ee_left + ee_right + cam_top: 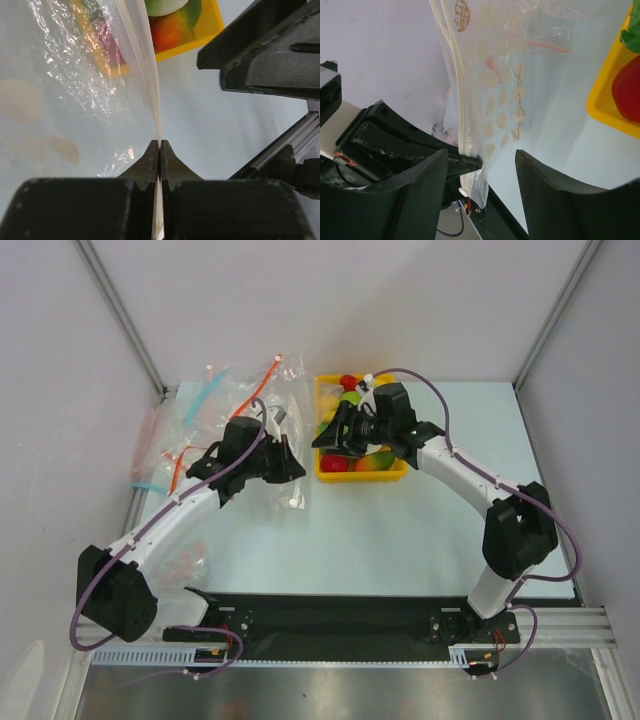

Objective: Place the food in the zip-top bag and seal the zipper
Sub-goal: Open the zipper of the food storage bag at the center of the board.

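Observation:
The robot's left gripper is squeezing both edges of the bag's opening (pixel 159 127) together, so the right gripper should hold the bag's zipper edge (pixel 153 82) while the left gripper takes only one edge of the opening.
The dotted zip-top bag (pixel 288 435) hangs from my left gripper (pixel 287 462), which is shut on its mouth edge. In the left wrist view the jaws (pixel 159 146) pinch the pale zipper strip, and the clear bag (pixel 75 80) spreads to the left. My right gripper (pixel 332 436) is open and empty, between the bag and the yellow tray (pixel 398 476). In the right wrist view its fingers (pixel 480 167) frame the bag (pixel 502 100), its zipper (pixel 455 60) and the left fingertip. The food lies in the tray: a red fruit (pixel 334 464), green pieces (pixel 350 398), and a red fruit (pixel 627 95).
Plain clear bags with a blue strip (pixel 205 395) and a red strip (pixel 262 388) lie at the back left. Another clear bag (pixel 185 562) lies by the left arm. The tray edge (pixel 212 27) and a red-green fruit (pixel 172 32) show behind the bag.

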